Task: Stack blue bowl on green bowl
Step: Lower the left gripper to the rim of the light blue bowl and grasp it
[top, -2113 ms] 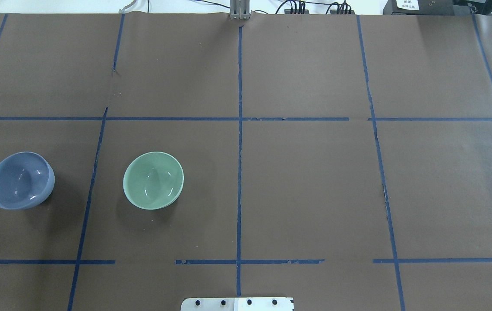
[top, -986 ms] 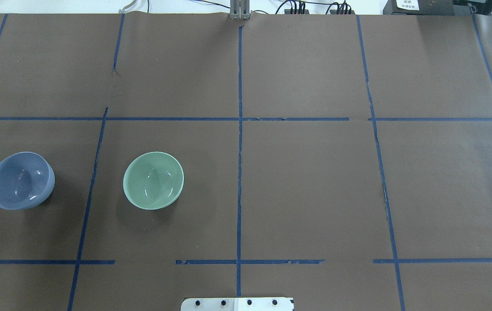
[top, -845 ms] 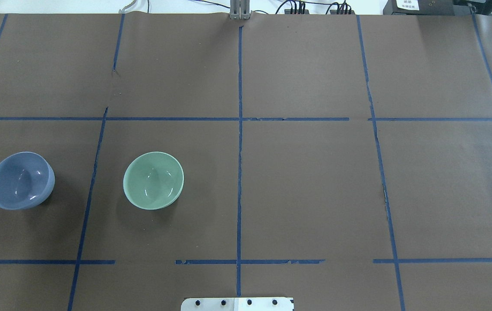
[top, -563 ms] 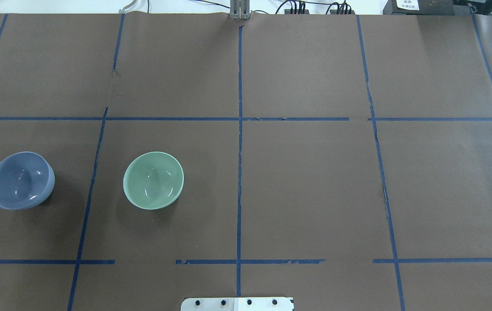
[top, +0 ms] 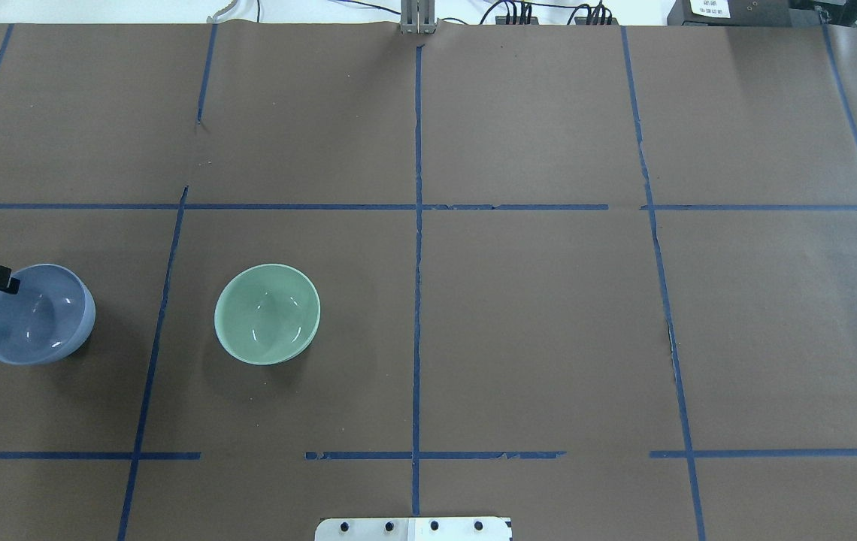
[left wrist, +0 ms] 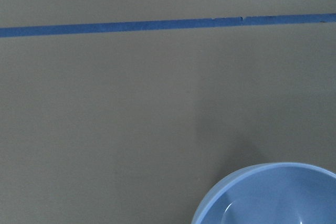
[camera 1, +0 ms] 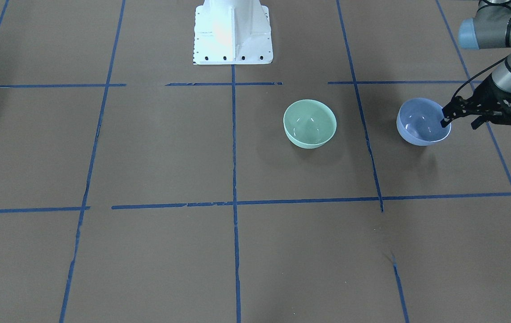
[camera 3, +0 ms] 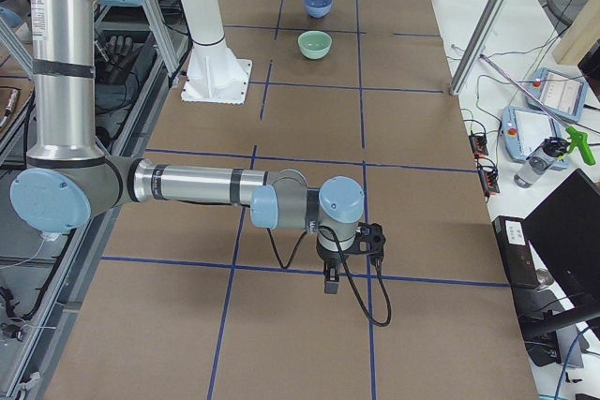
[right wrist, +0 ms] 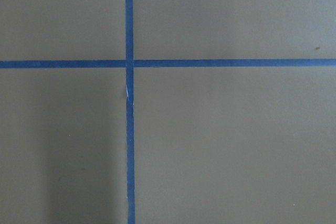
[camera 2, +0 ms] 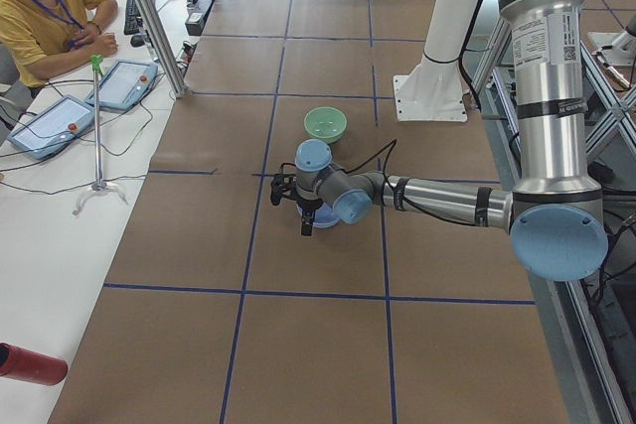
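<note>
My gripper will lower the blue bowl (camera 1: pixel 423 121), and it will fit deep inside the green bowl (camera 1: pixel 310 123), because the green bowl is empty and has the same flared shape.
The blue bowl (camera 1: pixel 419 123) stands upright on the brown table at the robot's left, also in the overhead view (top: pixel 36 315) and the left wrist view (left wrist: pixel 273 195). The green bowl (camera 1: pixel 309 123) stands upright and empty beside it, a bowl's width apart, toward the table's middle (top: pixel 267 314). My left gripper (camera 1: pixel 459 123) is open at the blue bowl's outer rim. One fingertip (top: pixel 11 285) is just inside the rim, the other outside. My right gripper (camera 3: pixel 333 274) hangs over bare table far from both bowls; I cannot tell whether it is open or shut.
The white robot base plate (camera 1: pixel 233 40) sits at the table's near-robot edge. Blue tape lines (top: pixel 417 300) cross the brown paper. A seated person (camera 2: pixel 45 12) and tablets (camera 2: pixel 45 126) are at a side table beyond the long edge opposite the robot.
My left gripper has come into the overhead view from the left, and its fingertip is now at the blue bowl's rim. Neither bowl has moved.
</note>
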Controlling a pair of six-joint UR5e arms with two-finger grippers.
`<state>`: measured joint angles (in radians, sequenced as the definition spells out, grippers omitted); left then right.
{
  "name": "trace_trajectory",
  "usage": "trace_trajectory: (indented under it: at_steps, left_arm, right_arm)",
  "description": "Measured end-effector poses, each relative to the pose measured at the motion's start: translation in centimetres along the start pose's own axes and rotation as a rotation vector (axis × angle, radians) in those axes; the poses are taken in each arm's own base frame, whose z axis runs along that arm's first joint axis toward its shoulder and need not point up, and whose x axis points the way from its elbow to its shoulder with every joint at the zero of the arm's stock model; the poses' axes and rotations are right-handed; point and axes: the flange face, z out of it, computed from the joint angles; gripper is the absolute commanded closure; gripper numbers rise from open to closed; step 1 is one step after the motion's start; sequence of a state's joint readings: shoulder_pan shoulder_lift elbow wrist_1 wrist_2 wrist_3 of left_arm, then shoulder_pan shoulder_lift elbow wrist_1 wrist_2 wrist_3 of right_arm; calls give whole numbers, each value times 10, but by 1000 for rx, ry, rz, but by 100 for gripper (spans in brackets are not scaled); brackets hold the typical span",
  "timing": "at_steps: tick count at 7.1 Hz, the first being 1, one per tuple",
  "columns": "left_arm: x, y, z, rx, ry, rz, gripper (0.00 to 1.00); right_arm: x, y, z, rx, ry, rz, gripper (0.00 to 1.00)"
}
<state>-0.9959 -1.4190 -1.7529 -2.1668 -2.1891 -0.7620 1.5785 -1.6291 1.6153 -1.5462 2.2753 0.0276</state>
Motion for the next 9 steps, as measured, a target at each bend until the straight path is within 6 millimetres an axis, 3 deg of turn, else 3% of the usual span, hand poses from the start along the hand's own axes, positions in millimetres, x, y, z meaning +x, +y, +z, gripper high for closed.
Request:
trace_trajectory:
  at_steps: [1, 2, 6, 8, 9]
  left_arm:
    - [2, 2, 5, -6, -4, 0, 71]
    - [3, 5, 9, -14, -6, 2, 100]
    - [9, 6, 6, -15, 3, 8, 100]
    - [22, 1, -19, 21, 22, 15, 100]
    - [36, -5, -45, 43, 27, 7, 100]
  right_arm:
    - [0, 0, 0, 0, 0, 0, 0]
    - [0, 0, 0, 0, 0, 0, 0]
    - [0, 0, 0, 0, 0, 0, 0]
    - [0, 0, 0, 0, 0, 0, 0]
    - [0, 0, 0, 0, -1, 0, 0]
